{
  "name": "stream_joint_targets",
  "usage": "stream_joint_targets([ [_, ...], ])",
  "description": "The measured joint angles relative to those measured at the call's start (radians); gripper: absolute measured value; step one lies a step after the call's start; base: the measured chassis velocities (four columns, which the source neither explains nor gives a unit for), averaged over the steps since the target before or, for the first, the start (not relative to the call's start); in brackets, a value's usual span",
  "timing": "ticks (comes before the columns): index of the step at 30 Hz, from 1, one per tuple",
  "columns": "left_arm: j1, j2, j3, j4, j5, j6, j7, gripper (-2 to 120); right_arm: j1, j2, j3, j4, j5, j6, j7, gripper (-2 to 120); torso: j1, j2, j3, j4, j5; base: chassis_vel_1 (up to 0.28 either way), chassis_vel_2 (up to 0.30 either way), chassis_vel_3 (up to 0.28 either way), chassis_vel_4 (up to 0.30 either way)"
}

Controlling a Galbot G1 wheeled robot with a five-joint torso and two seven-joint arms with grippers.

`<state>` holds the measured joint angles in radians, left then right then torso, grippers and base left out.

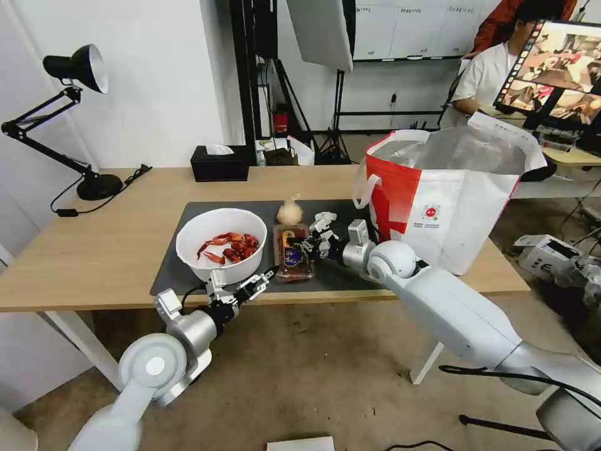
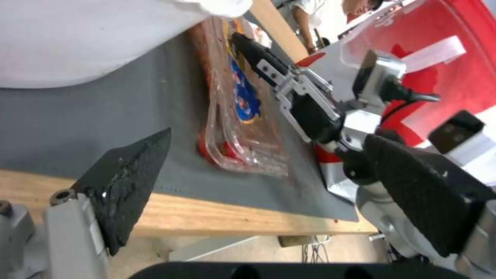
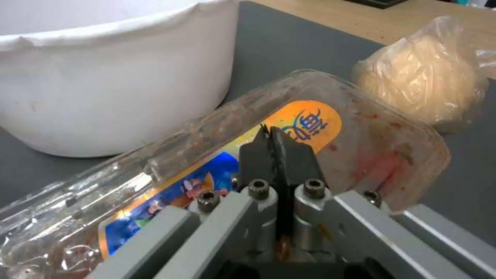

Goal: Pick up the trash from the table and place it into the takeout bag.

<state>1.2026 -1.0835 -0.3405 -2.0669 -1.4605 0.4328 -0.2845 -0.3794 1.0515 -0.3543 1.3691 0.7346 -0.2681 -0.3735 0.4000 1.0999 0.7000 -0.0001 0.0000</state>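
Observation:
The knotted beige pouch (image 1: 289, 213) sits squat and upright behind the tray (image 1: 293, 255), so I expect the pouch to stay in place when I carry the tray away.
On the dark mat (image 1: 169, 266) of the table (image 1: 94, 250) stands a white bowl (image 1: 220, 250) of red crayfish shells. Right of it lies a clear plastic tray (image 1: 293, 258) with a blue and orange label. My right gripper (image 1: 307, 241) is shut over that tray's label, fingertips pressed together (image 3: 271, 133). The knotted beige pouch (image 1: 289, 212) sits just behind the tray. My left gripper (image 1: 250, 288) hangs open at the table's front edge, below the bowl, with nothing between its fingers (image 2: 124, 182). The white and red takeout bag (image 1: 444, 194) stands open at the right.
A black tissue box (image 1: 219, 163) sits at the table's back edge, and a black desk lamp (image 1: 94, 181) stands at the back left. The bag's red side (image 2: 455, 69) is close behind my right wrist. Boxes (image 1: 544, 250) lie on the floor at the right.

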Motion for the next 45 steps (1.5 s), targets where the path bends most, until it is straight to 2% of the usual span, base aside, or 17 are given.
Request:
stream_joint_targets([
  [7,-0.053,-0.026,0.046,0.016,0.005,-0.011,-0.053,100,-0.002,-0.009,0.004,0.011,-0.002,0.000,0.001,0,0.000,0.000,0.000,0.0000,0.0000,0.000,0.000,0.000,0.000],
  [19,-0.097,-0.052,0.095,0.064,0.028,-0.019,-0.080,100,0.013,-0.017,0.004,0.014,-0.013,0.001,0.008,0,0.000,0.000,0.000,0.0001,0.0000,0.000,0.000,0.000,0.000],
  [27,-0.135,-0.074,0.124,0.106,0.042,-0.038,-0.133,100,0.013,-0.022,0.004,0.012,-0.029,0.004,0.009,0,0.000,0.000,0.000,0.0000,0.0000,0.000,0.000,0.000,0.000],
  [45,-0.178,-0.093,0.143,0.136,0.028,-0.049,-0.155,100,0.005,-0.021,0.006,0.013,-0.036,0.005,0.008,0,0.000,0.000,0.000,0.0001,0.0000,0.000,0.000,0.000,0.000],
])
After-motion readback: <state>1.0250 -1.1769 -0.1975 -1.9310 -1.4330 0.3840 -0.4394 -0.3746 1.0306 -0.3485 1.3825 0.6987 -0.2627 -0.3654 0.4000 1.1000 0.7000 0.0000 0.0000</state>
